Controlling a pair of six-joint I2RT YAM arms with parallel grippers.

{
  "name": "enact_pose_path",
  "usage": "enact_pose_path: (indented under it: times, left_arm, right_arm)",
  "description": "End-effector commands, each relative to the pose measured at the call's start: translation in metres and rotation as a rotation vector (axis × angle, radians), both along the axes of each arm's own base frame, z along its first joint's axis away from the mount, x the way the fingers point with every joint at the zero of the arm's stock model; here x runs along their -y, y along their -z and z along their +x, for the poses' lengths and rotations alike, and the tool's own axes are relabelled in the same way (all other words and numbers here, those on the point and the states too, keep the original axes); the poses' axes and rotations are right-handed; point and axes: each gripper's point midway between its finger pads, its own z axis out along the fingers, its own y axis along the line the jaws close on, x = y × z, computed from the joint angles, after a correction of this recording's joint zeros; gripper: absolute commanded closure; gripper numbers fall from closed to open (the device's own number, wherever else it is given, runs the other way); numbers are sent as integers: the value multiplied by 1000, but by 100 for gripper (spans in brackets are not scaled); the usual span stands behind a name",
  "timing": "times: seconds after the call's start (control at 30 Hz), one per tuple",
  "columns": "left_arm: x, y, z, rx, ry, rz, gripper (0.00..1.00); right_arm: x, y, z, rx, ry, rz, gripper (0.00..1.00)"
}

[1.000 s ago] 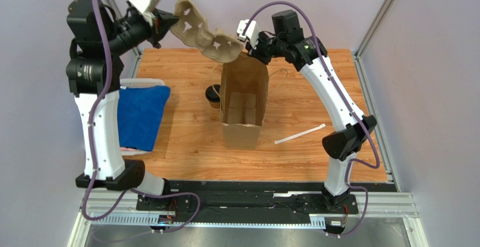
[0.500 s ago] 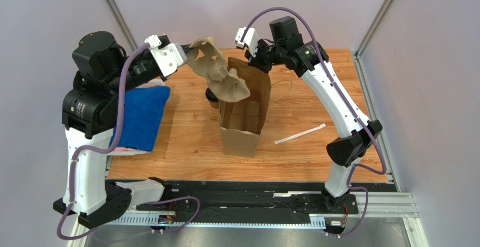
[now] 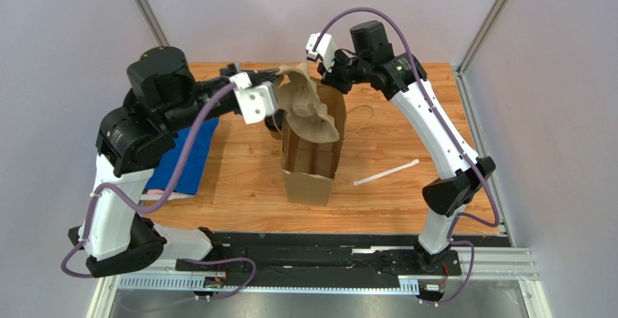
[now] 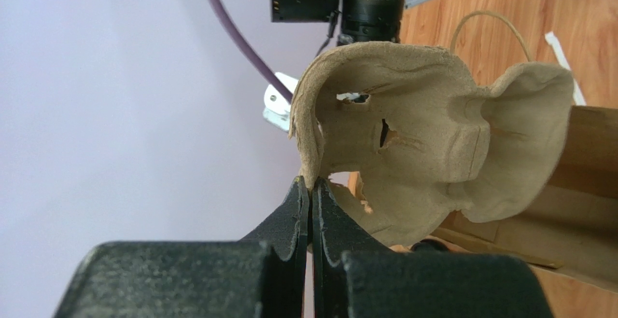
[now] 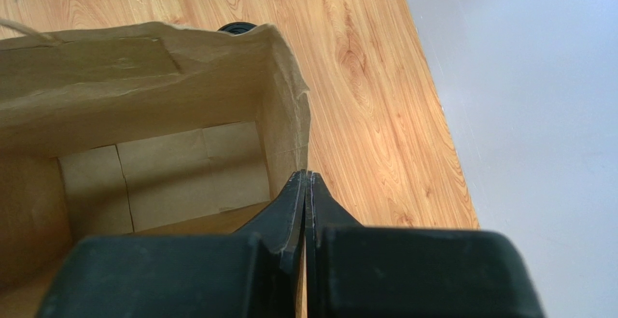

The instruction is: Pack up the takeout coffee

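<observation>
The pulp cup tray's lower end (image 3: pixel 320 130) goes first into the bag's opening. My left gripper should keep moving the tray down until it is close to the bag's bottom (image 3: pixel 312 160).
The takeout coffee shows in the wrist views only as a sliver of black lid (image 5: pixel 236 26) past the bag's far rim, and as a dark edge (image 4: pixel 433 245) under the tray; the top view shows it left of the bag, partly hidden by my left gripper. My left gripper (image 3: pixel 279 84) (image 4: pixel 310 184) is shut on the rim of the grey-brown pulp cup tray (image 3: pixel 308 112) (image 4: pixel 428 151), which hangs tilted with its lower end in the bag's mouth. The tall brown paper bag (image 3: pixel 312 160) (image 5: pixel 145 108) stands open. My right gripper (image 3: pixel 328 79) (image 5: pixel 306 177) is shut on the bag's back rim.
A blue cloth (image 3: pixel 185 155) lies at the table's left edge, partly under my left arm. A white paper strip (image 3: pixel 386 173) lies right of the bag. The bag's string handle (image 3: pixel 360 117) loops out to the right. Grey walls close in the back and the sides.
My left arm has swung down and to the right, carrying the pulp tray from high at the back left into the bag's mouth. The right gripper has kept its hold on the bag's rim.
</observation>
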Motion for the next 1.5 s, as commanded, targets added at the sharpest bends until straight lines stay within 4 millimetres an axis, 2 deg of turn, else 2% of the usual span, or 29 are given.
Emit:
enact_pose_path:
  times: [0.0,0.1,0.27,0.37,0.63,0.87,1.03,1.3,1.47]
  left_arm:
    - [8,33,18,77,-77,190,100]
    - [12,51,31,102,-129,284,100]
    - [26,69,34,131,-126,375,100]
    - [36,93,36,106,-119,438,100]
    - [58,152,38,-108,-96,504,100]
    - [62,209,35,-265,-77,579,100]
    - [63,228,41,-363,-77,545,100]
    - [67,260,34,-493,-43,540,100]
    - [68,273,33,-513,-33,556,100]
  right_arm:
    - [6,-46,-18,83,2,72,100]
    - [4,-49,-24,85,-11,77,100]
    - [3,-53,-37,80,-25,90,100]
    - [1,-52,-43,69,-31,96,100]
    - [-5,-51,-54,56,-47,107,100]
    - [-7,-55,-63,48,-64,132,100]
    - [-8,-51,-72,32,-89,139,100]
    - [-8,-45,-81,15,-122,148,100]
    - [-10,-43,-83,8,-137,147,100]
